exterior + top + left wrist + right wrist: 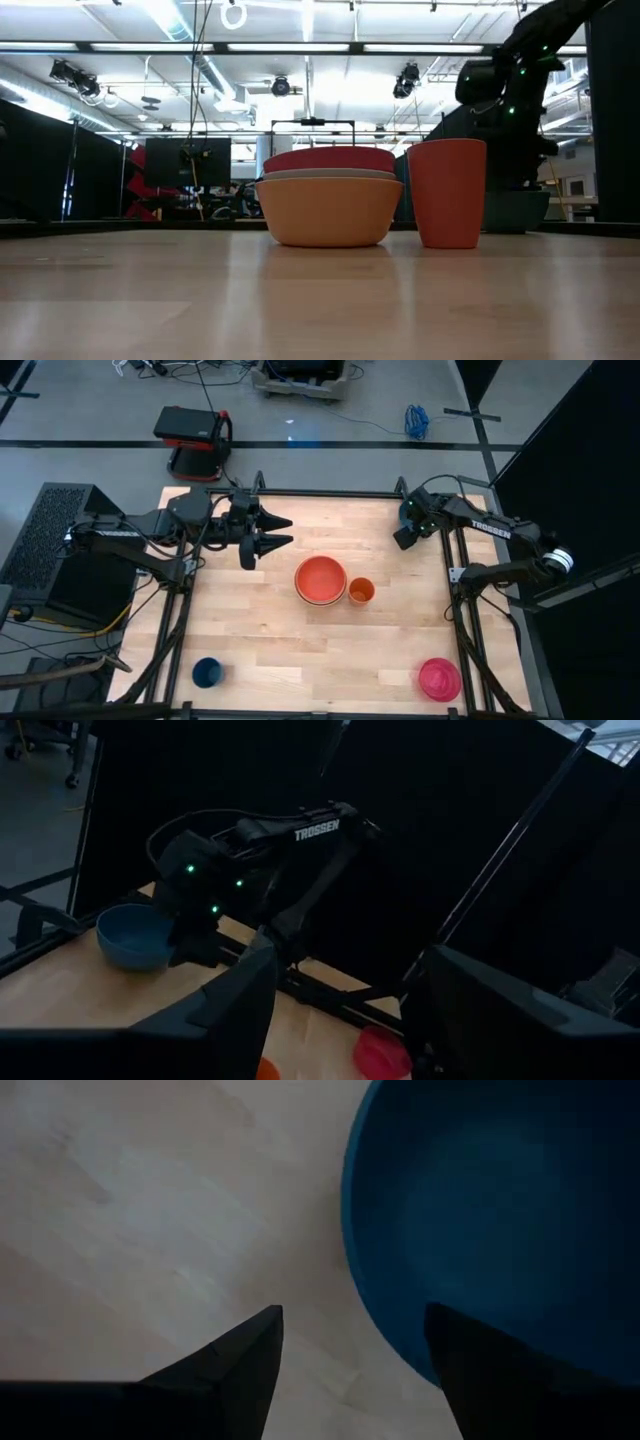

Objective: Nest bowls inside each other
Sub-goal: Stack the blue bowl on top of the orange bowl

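Observation:
I should go on lowering my right gripper until its open fingers straddle the bowl's side [408,1360] before I close them, because the teal-blue bowl's rim [372,1308] runs through the gap between them.
Three bowls are nested mid-table: a red-orange bowl [320,578] on top, a white bowl [330,174] under it and an orange bowl [330,212] at the bottom, resting on the table. A teal-blue bowl [132,936] sits at the far right corner. My right gripper [354,1308] is open above it and points down. One finger is over the table outside the bowl's near rim [350,1230] and the other over the bowl's inside. A magenta-pink bowl [439,679] rests near the front right. My left gripper [272,532] hangs open and level at the far left, holding nothing.
A small orange cup [361,592] stands right beside the stack. A small dark blue cup [207,672] stands near the front left. The table's black frame rail [452,575] runs close by the teal-blue bowl. Bare wood lies between the stack and the front edge.

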You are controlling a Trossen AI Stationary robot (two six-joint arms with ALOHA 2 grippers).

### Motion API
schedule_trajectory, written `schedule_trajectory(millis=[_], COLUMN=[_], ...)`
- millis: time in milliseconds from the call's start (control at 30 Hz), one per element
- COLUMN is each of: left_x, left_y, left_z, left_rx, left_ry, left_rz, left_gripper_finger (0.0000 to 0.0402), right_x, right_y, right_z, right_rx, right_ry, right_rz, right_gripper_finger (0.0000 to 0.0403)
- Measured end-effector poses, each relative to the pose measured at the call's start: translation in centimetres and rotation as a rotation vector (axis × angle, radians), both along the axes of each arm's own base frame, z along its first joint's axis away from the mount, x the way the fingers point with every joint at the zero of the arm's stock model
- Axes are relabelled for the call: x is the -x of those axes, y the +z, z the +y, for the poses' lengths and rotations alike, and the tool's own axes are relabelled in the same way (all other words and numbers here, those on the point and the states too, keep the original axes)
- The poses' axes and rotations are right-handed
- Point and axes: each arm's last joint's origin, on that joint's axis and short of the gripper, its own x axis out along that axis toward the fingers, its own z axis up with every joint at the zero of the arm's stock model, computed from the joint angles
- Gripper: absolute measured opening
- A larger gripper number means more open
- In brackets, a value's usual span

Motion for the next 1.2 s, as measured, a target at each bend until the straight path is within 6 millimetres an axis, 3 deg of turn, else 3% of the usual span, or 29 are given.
schedule_trajectory(millis=[500, 633, 867, 1200], left_x=[0.0, 0.0, 0.0, 0.0], left_y=[0.0, 0.0, 0.0, 0.0], left_z=[0.0, 0.0, 0.0, 0.0], left_rx=[0.003, 0.003, 0.003, 0.004], left_ry=[-0.01, -0.011, -0.014, -0.014], left_rz=[0.0, 0.0, 0.0, 0.0], left_gripper_finger=[0.0248, 0.0248, 0.0248, 0.0244], right_x=[-1.6, -1.7, -2.0, -2.4], right_y=[-4.0, -4.1, -4.0, -3.4], right_z=[-1.4, -1.5, -1.8, -1.9], right_rx=[-0.114, -0.112, -0.088, -0.112], right_ry=[0.026, 0.025, 0.026, 0.051], right_rz=[0.103, 0.101, 0.07, 0.031], right_gripper_finger=[0.0224, 0.0191, 0.0087, 0.0037])
